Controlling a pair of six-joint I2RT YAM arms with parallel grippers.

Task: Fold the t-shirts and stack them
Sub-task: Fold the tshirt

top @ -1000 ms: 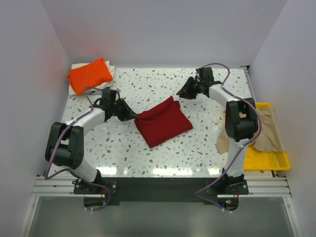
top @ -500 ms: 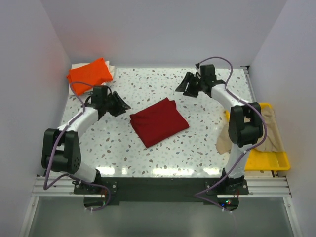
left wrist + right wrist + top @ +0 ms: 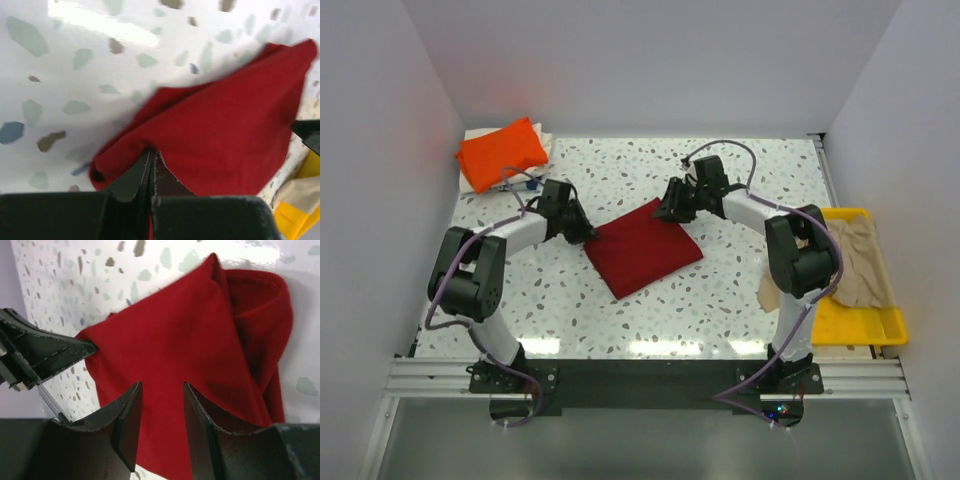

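My grippers need to square up the folded dark red t-shirt [image 3: 641, 250] by turning it on the table before stacking, because the t-shirt lies crooked to the table's near edge.
The dark red t-shirt [image 3: 642, 248] lies folded in the middle of the table. My left gripper [image 3: 588, 234] is at its left corner, shut on the cloth edge [image 3: 151, 156]; red cloth [image 3: 220, 120] fills only part of the left wrist view. My right gripper [image 3: 666, 211] is at the shirt's far corner, open, its fingers [image 3: 129, 415] just above the red cloth [image 3: 165, 340]. The bright orange t-shirt [image 3: 502, 152] lies folded at the back left on the whitish one [image 3: 546, 141]. The beige-tan t-shirt [image 3: 861, 262] hangs over the yellow tray.
The yellow plastic tray [image 3: 852, 326] stands at the right edge of the table, the beige shirt spilling over its left rim onto the table. White walls close the table on three sides. My left gripper's fingers [image 3: 50, 357] show in the right wrist view.
The right gripper has moved in to the red shirt. The left one has shut on its left corner; the right one has come to its far corner.
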